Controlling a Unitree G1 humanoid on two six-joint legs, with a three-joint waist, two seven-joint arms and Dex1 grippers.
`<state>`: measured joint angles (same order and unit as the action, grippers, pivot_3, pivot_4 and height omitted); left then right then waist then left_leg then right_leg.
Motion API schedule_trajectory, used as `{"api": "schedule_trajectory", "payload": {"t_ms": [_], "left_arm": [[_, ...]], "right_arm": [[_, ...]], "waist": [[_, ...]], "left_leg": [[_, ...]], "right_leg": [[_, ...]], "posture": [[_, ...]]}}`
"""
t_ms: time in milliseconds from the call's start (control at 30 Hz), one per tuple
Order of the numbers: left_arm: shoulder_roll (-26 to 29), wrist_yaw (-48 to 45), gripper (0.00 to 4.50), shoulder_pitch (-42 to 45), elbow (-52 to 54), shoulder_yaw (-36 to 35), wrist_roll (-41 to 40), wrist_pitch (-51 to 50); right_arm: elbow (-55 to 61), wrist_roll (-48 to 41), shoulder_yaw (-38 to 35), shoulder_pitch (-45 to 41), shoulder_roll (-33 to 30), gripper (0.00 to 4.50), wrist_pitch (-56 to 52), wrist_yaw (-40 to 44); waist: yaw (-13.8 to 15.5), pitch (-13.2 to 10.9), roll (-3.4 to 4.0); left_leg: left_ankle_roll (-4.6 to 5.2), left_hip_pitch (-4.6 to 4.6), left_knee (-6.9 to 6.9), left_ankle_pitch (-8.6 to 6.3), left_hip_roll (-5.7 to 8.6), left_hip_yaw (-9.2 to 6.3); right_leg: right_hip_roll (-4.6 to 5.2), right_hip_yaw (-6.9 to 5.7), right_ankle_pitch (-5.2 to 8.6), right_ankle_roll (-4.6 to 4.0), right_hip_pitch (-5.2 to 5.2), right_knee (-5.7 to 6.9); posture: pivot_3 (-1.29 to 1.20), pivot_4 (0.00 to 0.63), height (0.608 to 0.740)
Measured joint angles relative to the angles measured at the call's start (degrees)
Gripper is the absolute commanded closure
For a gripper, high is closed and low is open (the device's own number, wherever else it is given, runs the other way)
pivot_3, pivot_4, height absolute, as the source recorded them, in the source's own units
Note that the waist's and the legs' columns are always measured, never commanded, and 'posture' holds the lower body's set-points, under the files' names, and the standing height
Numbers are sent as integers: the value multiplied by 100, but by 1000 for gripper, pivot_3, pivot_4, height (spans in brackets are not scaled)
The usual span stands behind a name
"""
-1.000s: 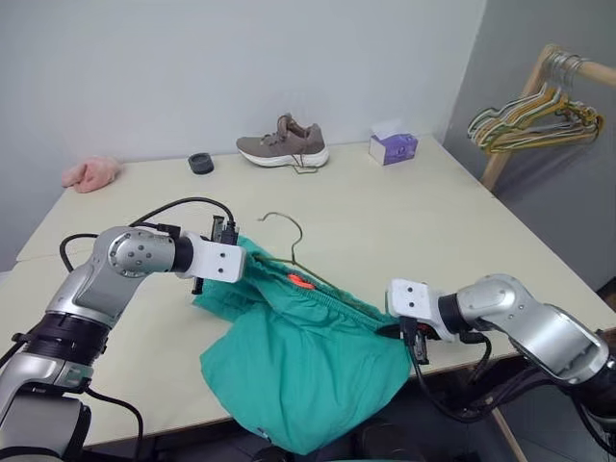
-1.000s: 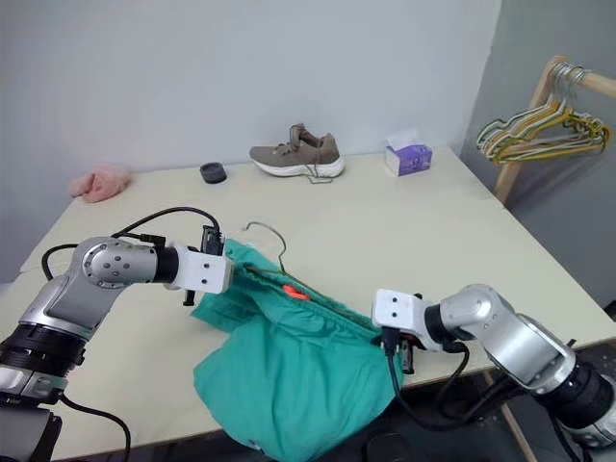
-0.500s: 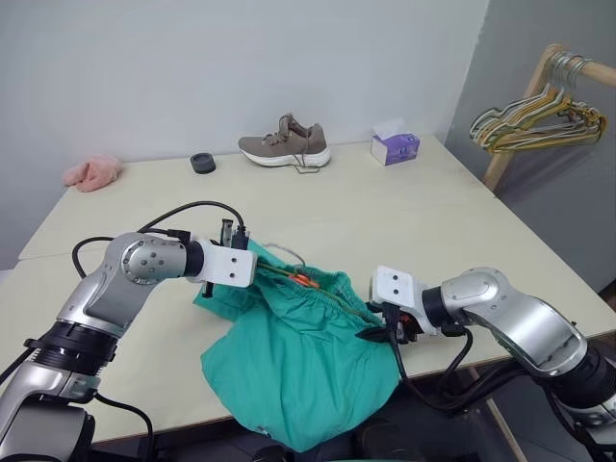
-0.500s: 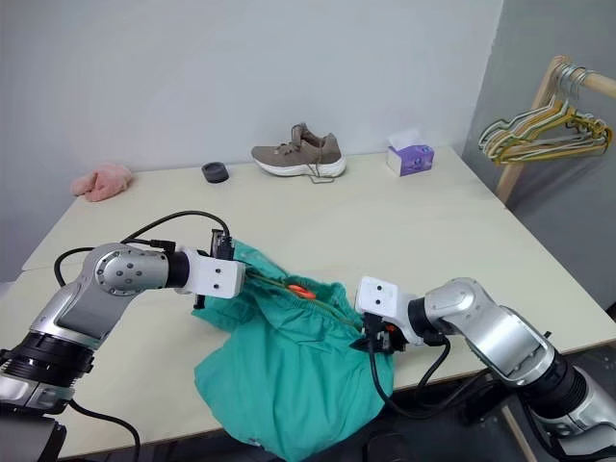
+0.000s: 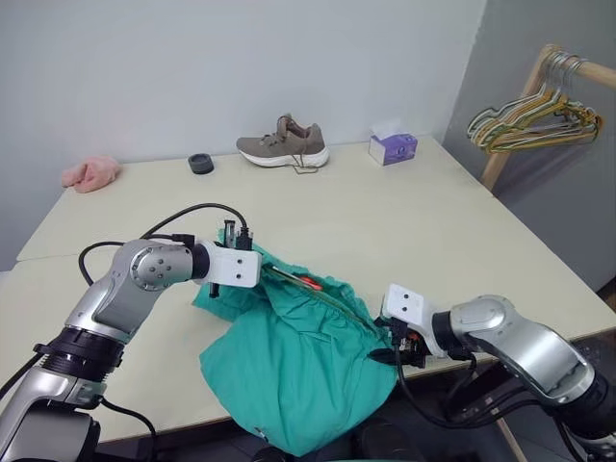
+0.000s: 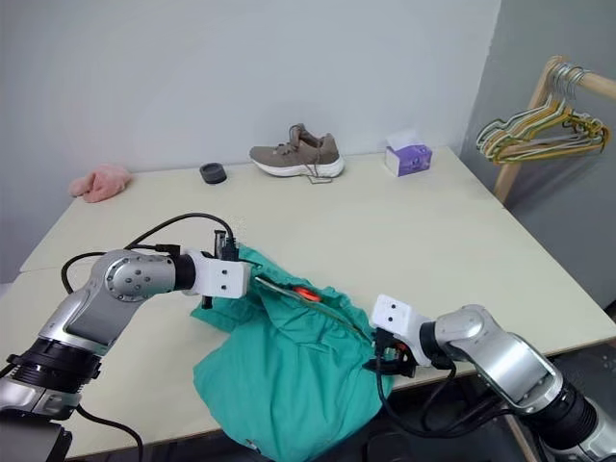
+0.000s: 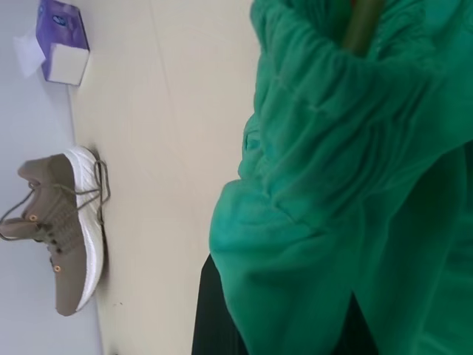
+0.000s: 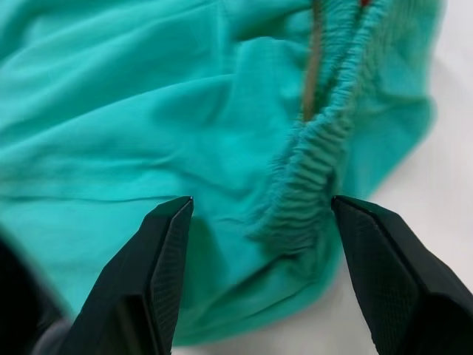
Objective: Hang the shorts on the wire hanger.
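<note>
The wire hanger (image 5: 325, 296) will stay inside and come along when the robot carries the shorts away, because the wire disappears into the gathered waistband's end (image 5: 371, 328).
The teal-green shorts (image 5: 289, 366) lie bunched near the table's front edge, and part of them hangs over it. Their small orange-red piece (image 5: 310, 283) shows by the gathered waistband. The wire hanger (image 5: 332, 300) is a thin dark line running along inside the waistband; its hook is hidden. My left gripper (image 5: 252, 277) is shut on the shorts at the waistband's left end, and fabric covers its fingers. My right gripper (image 8: 262, 207) stands open at the right end, with the gathered waistband and a bit of wire (image 8: 314, 66) lying between its fingers (image 8: 159, 274).
At the back of the cream table (image 5: 433, 231) sit a brown shoe (image 5: 283, 144), a purple tissue box (image 5: 393, 146), a black ring (image 5: 200, 163) and a pink cloth (image 5: 90, 173). A wooden rack with a bundle of hangers (image 5: 529, 120) stands to the right.
The right gripper has opened and let go of the waistband, after pushing inward and drawing back to the right. The hanger's hook, bare a second ago, is now under the fabric.
</note>
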<state>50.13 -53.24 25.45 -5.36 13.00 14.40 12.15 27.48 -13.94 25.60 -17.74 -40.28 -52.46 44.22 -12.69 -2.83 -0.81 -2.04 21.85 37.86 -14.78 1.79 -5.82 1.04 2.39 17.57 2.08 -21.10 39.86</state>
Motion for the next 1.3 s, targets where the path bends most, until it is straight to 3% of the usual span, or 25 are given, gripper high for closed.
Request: {"api": "schedule_trajectory", "payload": {"t_ms": [167, 267, 500, 533, 800, 900, 1133, 1300], "left_arm": [[-39, -17, 4500, -169, -16, -37, -243, -283], [-39, -20, 4500, -239, -21, -129, -367, -398], [-137, -42, 4500, -353, -34, -273, -773, -766], [-166, -40, 4500, -371, -55, -309, -810, -817], [-280, -155, 4500, -486, -179, -573, -1151, -1065], [-500, -287, 3849, -552, -211, -815, -1676, -1442], [-811, -39, 1675, -327, -693, -1542, -2481, -2197], [-786, 4, 1675, -251, -1111, -2135, -3025, -2620]], "right_arm": [[-693, 327, 153, -28, 604, 1324, 365, -332], [-972, 423, 272, -30, 799, 1869, 600, -372], [-1396, 482, 97, -87, 1069, 4353, 888, -384], [-1431, 477, 74, -108, 1117, 4472, 889, -376], [-1432, 371, -20, -158, 1190, 4472, 799, -178], [-1216, 268, -163, -158, 1077, 4500, 624, -40], [-648, -196, -619, -191, 956, 4500, 70, 62], [-506, -448, -1011, -147, 993, 4500, -279, -132]], "waist": [[6, 0, 0], [9, 0, 0], [11, 3, -1], [12, 3, -1], [16, 3, 0], [17, 2, 0], [13, 3, -1], [7, 5, -4]], "left_leg": [[0, 2, 1, 0, 1, -2], [0, 1, 0, 0, 1, -2], [0, -3, 2, 0, 1, -2], [0, -3, 1, 0, 1, -3], [0, -1, 2, 0, 3, -6], [0, -1, 2, 0, 3, -9], [0, -1, 2, 0, 3, -13], [-1, 2, 2, 0, 3, -13]], "right_leg": [[0, 0, 0, 0, 0, 1], [0, 0, 0, 0, -1, 2], [0, 0, 0, -1, 2, 4], [0, -1, 0, -1, 0, 5], [2, -1, -1, -1, 0, 5], [2, -3, -1, -1, -1, 6], [1, -7, -1, -1, -1, 6], [2, -5, -1, -1, -2, 5]], "posture": [[-237, 0, 740], [-230, 0, 740], [-231, 0, 740], [-231, 0, 740], [-233, 0, 740], [-238, 0, 740], [-244, 0, 740], [-241, 0, 740]]}}
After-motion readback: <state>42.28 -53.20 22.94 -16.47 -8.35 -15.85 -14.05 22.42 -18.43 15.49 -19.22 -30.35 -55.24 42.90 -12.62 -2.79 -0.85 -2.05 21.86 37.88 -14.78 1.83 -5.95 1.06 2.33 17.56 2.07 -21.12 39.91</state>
